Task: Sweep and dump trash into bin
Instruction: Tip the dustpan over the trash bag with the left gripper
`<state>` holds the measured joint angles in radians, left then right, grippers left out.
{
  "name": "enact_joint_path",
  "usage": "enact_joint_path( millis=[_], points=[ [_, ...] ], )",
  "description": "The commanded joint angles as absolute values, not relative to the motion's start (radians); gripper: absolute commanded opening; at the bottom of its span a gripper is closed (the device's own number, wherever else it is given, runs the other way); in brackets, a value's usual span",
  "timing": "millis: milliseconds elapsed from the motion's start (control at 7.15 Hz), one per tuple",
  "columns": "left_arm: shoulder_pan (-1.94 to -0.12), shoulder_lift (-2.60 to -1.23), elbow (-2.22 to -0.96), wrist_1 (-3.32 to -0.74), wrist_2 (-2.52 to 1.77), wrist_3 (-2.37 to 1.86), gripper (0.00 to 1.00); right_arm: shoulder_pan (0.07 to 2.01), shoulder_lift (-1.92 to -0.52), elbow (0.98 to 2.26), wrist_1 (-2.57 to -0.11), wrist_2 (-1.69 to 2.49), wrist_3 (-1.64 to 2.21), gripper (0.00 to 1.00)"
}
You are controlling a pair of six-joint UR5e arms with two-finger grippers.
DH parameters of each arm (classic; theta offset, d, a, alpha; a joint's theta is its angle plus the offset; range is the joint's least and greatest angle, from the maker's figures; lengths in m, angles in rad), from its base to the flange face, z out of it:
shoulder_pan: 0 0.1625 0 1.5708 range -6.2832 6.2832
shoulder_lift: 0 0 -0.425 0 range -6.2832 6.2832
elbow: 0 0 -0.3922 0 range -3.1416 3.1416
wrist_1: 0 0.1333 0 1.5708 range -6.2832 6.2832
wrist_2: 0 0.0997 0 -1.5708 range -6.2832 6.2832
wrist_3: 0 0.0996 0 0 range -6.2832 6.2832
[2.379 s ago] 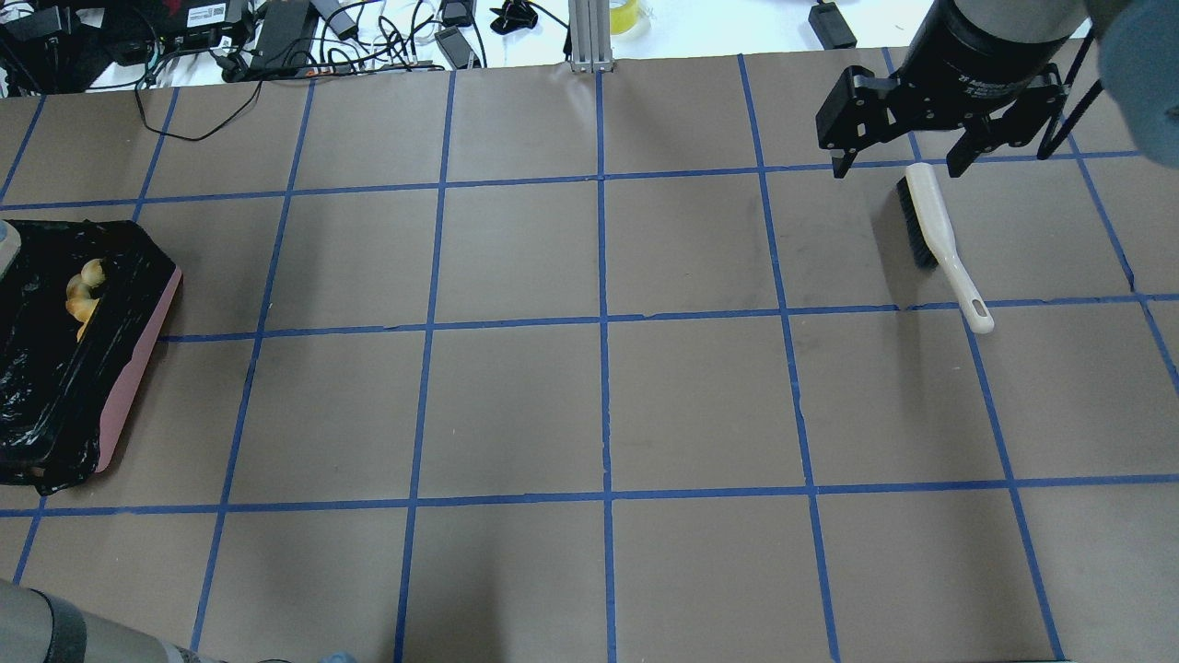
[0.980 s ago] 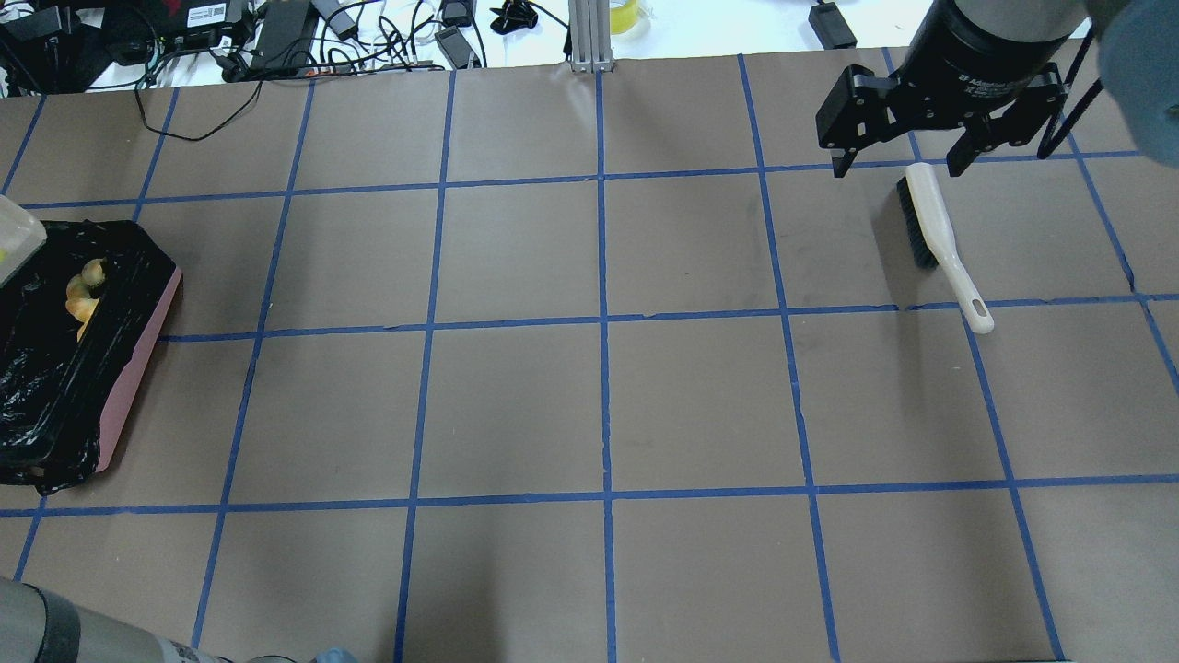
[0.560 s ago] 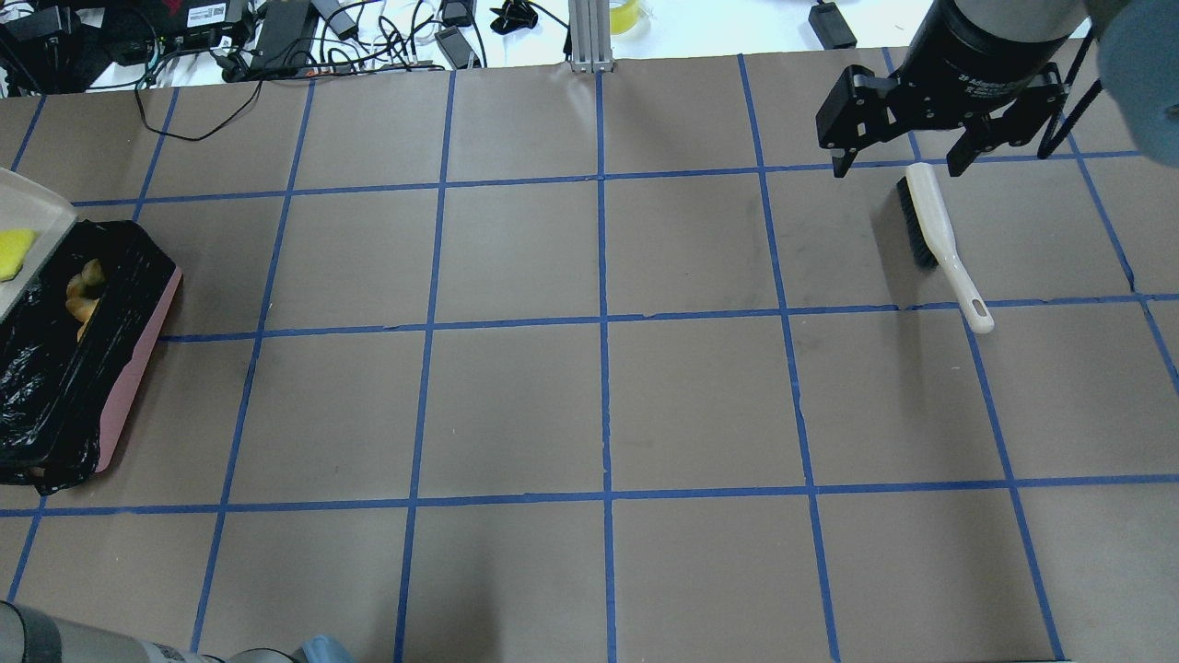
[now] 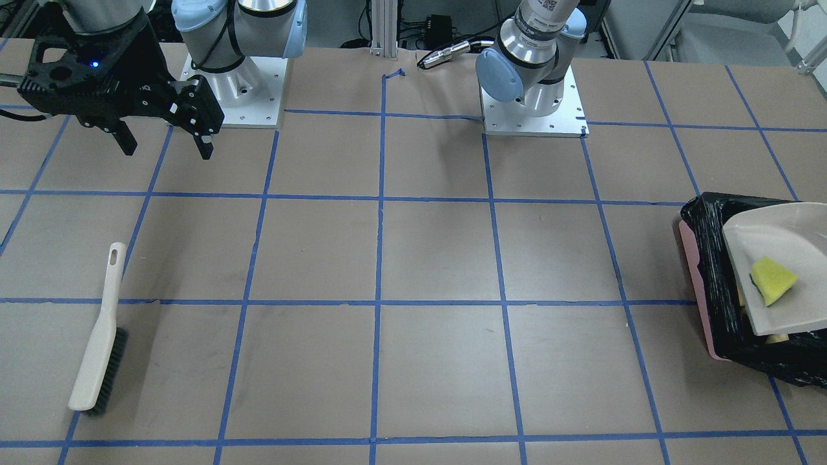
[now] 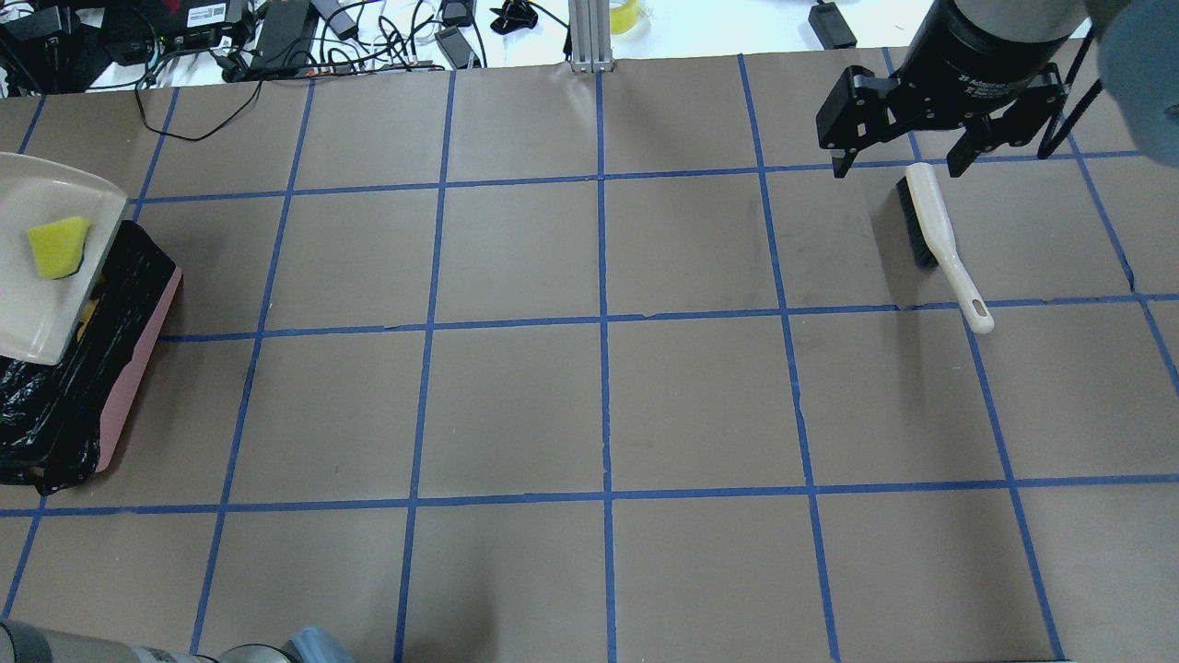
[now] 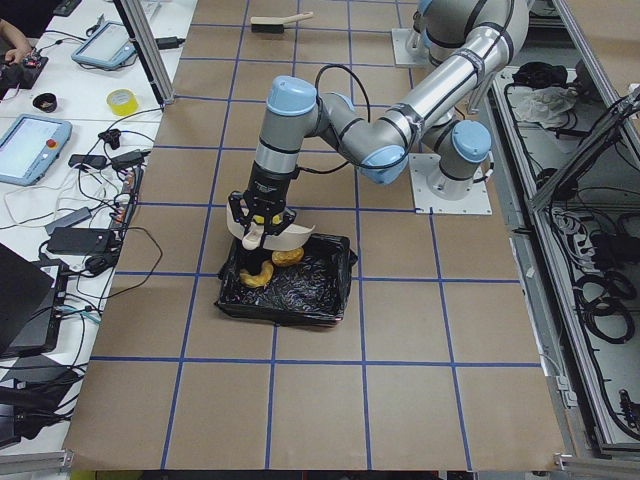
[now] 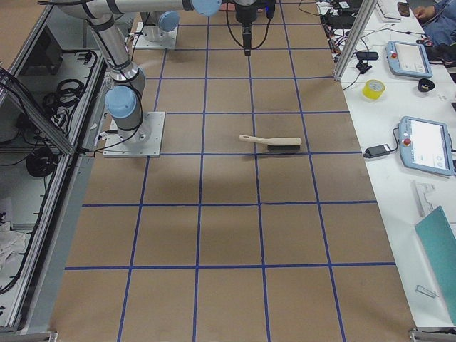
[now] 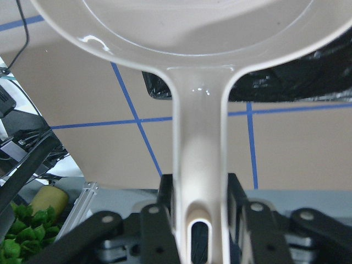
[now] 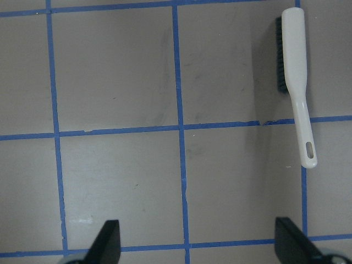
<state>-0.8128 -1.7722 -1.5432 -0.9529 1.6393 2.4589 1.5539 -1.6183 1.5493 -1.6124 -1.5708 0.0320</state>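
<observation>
The sponge wedge (image 4: 773, 279) is sticking to the side of the tilted dustpan, so my left gripper should swing the dustpan back and forth over the bin (image 6: 303, 290) to shake the sponge wedge off.
My left gripper (image 8: 199, 212) is shut on the handle of a cream dustpan (image 5: 41, 304) and holds it over the far end of the bin (image 5: 129, 378), a pink tub lined with a black bag. A yellow-green sponge wedge (image 5: 57, 247) lies in the pan, and it also shows in the front view (image 4: 772, 280). In the exterior left view an orange lump (image 6: 288, 257) and a pale crescent (image 6: 258, 275) lie in the bin (image 6: 300, 290). My right gripper (image 5: 898, 170) hangs open and empty above the head of the brush (image 5: 930, 226).
The brush (image 4: 100, 342) lies flat on the brown paper at the table's right end. Cables, power bricks, a tape roll (image 5: 624, 14) and an aluminium post (image 5: 589, 37) sit along the far edge. Blue tape lines grid the table.
The dustpan has come in from the left edge over the bin, with the sponge wedge in it, and now covers the pieces in the bin. The right arm and brush have not moved.
</observation>
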Motion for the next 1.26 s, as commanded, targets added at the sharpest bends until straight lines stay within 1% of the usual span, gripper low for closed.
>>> enact_joint_path(
  millis=[0, 420, 700, 840, 980, 1119],
  points=[
    [-0.81, -1.776, -1.51, -1.212, 1.492, 2.236, 0.0, 1.554, -1.618, 1.549, -1.614, -1.574, 0.029, 1.0],
    [-0.886, -1.842, -1.528, -1.437, 1.373, 1.968, 0.0, 1.554, -1.618, 1.549, -1.614, -1.572, 0.012, 1.0],
    [-0.893, -1.923, -1.532, -1.514, 1.374, 1.942, 0.0, 1.554, -1.618, 1.549, -1.614, -1.571, 0.012, 1.0],
    [-0.893, -1.905, -1.514, -1.516, 1.382, 1.947, 0.0, 1.554, -1.618, 1.548, -1.614, -1.571, 0.012, 1.0],
    [-0.893, -1.882, -1.465, -1.519, 1.446, 1.957, 0.0, 1.554, -1.617, 1.548, -1.614, -1.571, 0.012, 1.0],
    [-0.885, -1.879, -1.391, -1.537, 1.509, 2.009, 0.0, 1.554, -1.618, 1.548, -1.614, -1.571, 0.012, 1.0]
  ],
)
